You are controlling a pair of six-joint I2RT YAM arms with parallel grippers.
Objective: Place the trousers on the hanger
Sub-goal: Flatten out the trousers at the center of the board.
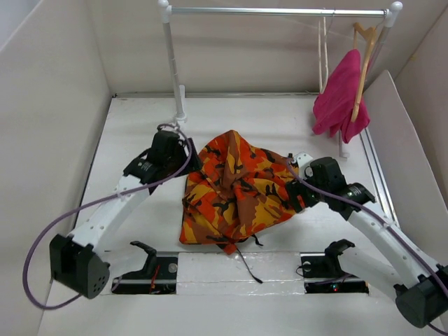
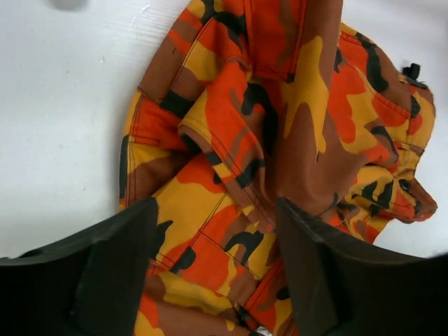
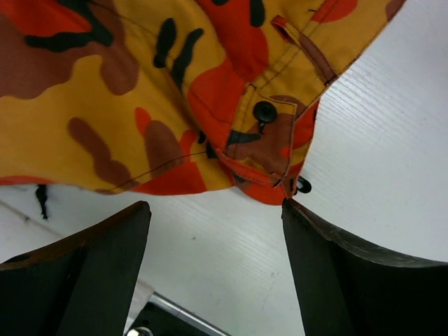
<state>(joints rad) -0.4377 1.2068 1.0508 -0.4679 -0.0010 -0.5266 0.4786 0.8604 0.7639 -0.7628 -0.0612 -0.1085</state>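
Observation:
The trousers lie bunched in folds [image 1: 234,185] under my left gripper, so I should grab the trousers' edge [image 3: 271,168] by the black button with my right gripper and pull the trousers flat.
The camouflage trousers [image 1: 234,189] lie in a crumpled heap mid-table, and their thin dark drawstring [image 1: 245,262] trails toward the near edge. My left gripper [image 1: 194,163] is at the heap's left edge. In the left wrist view it [image 2: 215,210] is open with folded trouser cloth [image 2: 280,105] right under the jaws. My right gripper [image 1: 294,196] is at the heap's right edge. In the right wrist view it [image 3: 215,210] is open over bare table, just short of a trouser corner with a black button [image 3: 264,110]. The pale cream hanger [image 1: 323,56] hangs edge-on from the rail.
A white clothes rail [image 1: 280,11] on posts spans the back. A tan wooden hanger [image 1: 364,52] on its right end carries a magenta-pink garment [image 1: 339,98]. Tall beige walls [image 1: 49,105] enclose the table left, right and behind. Two black brackets [image 1: 150,266] sit at the near edge.

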